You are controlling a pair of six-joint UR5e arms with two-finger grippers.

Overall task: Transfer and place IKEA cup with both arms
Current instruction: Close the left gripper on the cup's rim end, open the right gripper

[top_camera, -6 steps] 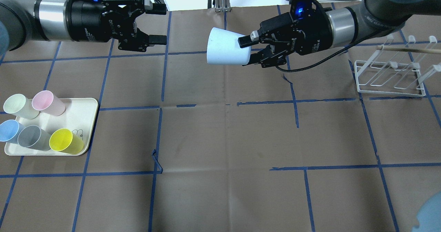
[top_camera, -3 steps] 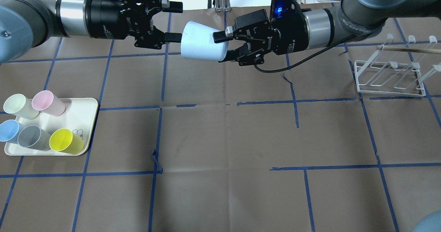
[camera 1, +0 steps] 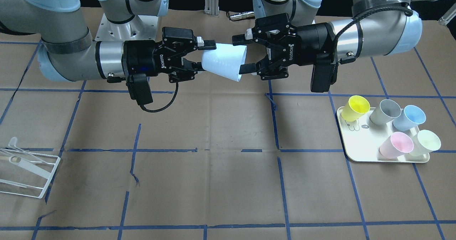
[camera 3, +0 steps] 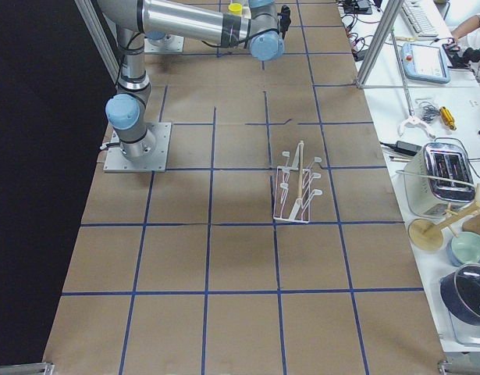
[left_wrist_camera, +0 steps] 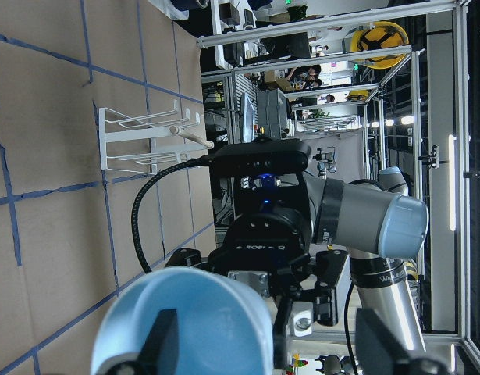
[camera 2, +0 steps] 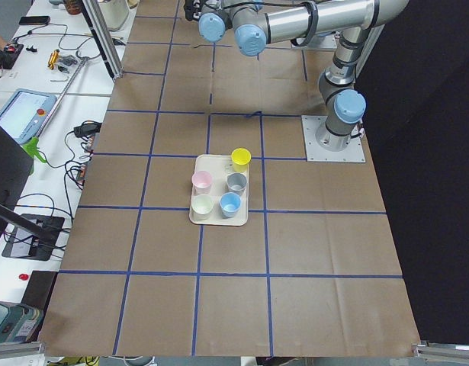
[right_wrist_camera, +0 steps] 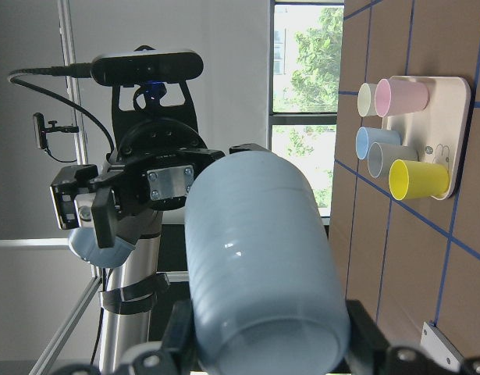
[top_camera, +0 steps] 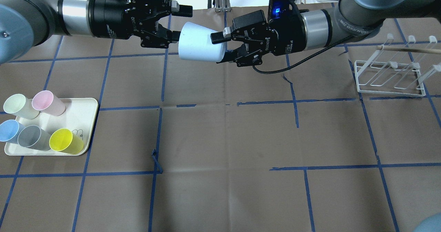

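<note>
My gripper will hold the cup's rim (left_wrist_camera: 238, 294), which is round while my right gripper squeezes the cup's base, so the cup should keep its shape when carried.
The pale-blue IKEA cup (top_camera: 200, 46) hangs on its side above the far middle of the table, mouth toward the left arm. My right gripper (top_camera: 219, 48) is shut on its narrow base end; it also shows in the front view (camera 1: 200, 56) holding the cup (camera 1: 222, 63). My left gripper (top_camera: 179, 22) is open at the mouth. In the left wrist view one finger (left_wrist_camera: 163, 348) stands over the cup's opening (left_wrist_camera: 200, 312) and the other is outside the rim. The right wrist view shows the cup (right_wrist_camera: 259, 258) between my fingers.
A cream tray (top_camera: 81, 113) at the table's left holds a second blue cup (top_camera: 8, 130) and grey, yellow, pink and pale-green cups. A white wire rack (top_camera: 391, 77) stands at the right.
The right gripper carried the cup leftward and the left gripper moved right to meet it. The left fingers, apart from the cup before, now straddle its rim.
</note>
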